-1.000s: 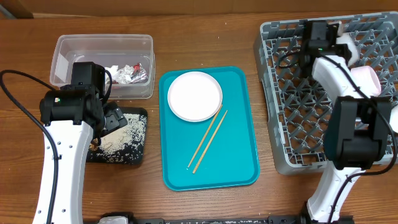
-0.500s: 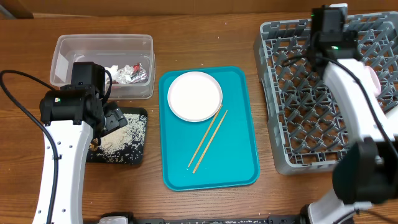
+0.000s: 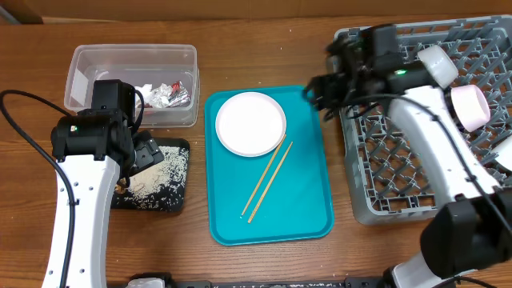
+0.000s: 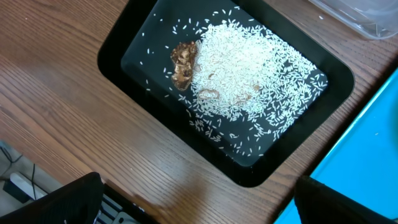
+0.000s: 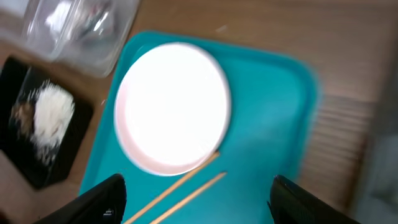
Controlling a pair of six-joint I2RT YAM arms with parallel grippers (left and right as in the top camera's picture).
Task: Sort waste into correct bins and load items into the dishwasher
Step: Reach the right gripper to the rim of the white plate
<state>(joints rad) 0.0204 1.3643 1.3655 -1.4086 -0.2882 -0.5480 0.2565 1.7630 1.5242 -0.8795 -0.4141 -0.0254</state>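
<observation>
My right gripper is moving to where open tray space (image 3: 298, 118) borders the white plate's rim (image 3: 283, 121) facing the dish rack, and should go on until its open fingers straddle that rim.
A round white plate (image 3: 250, 122) and two wooden chopsticks (image 3: 268, 181) lie on the teal tray (image 3: 304, 208); both show in the right wrist view, plate (image 5: 173, 115) and chopsticks (image 5: 180, 191). My right gripper (image 3: 320, 90) is open and empty above the tray's far right corner. The grey dish rack (image 3: 400, 160) holds a pink bowl (image 3: 470, 106) and a pale grey bowl (image 3: 438, 64). The clear tub (image 3: 132, 60) holds napkin and foil wrappers (image 3: 164, 94). The black tray (image 4: 155, 130) holds rice grains (image 4: 249, 81) and a brown scrap (image 4: 183, 62). My left gripper (image 4: 199, 205) is open and empty over its near edge.
Bare wooden tabletop (image 3: 264, 48) runs behind the tray and between the tub and the dish rack. The left arm (image 3: 80, 184) stands over the black tray (image 3: 160, 210). The right arm (image 3: 432, 152) stretches across the rack.
My right gripper has swung left, from over the dish rack's far edge to above the teal tray's far right corner. The two bowls in the rack have come into fuller view. The left arm has not moved.
</observation>
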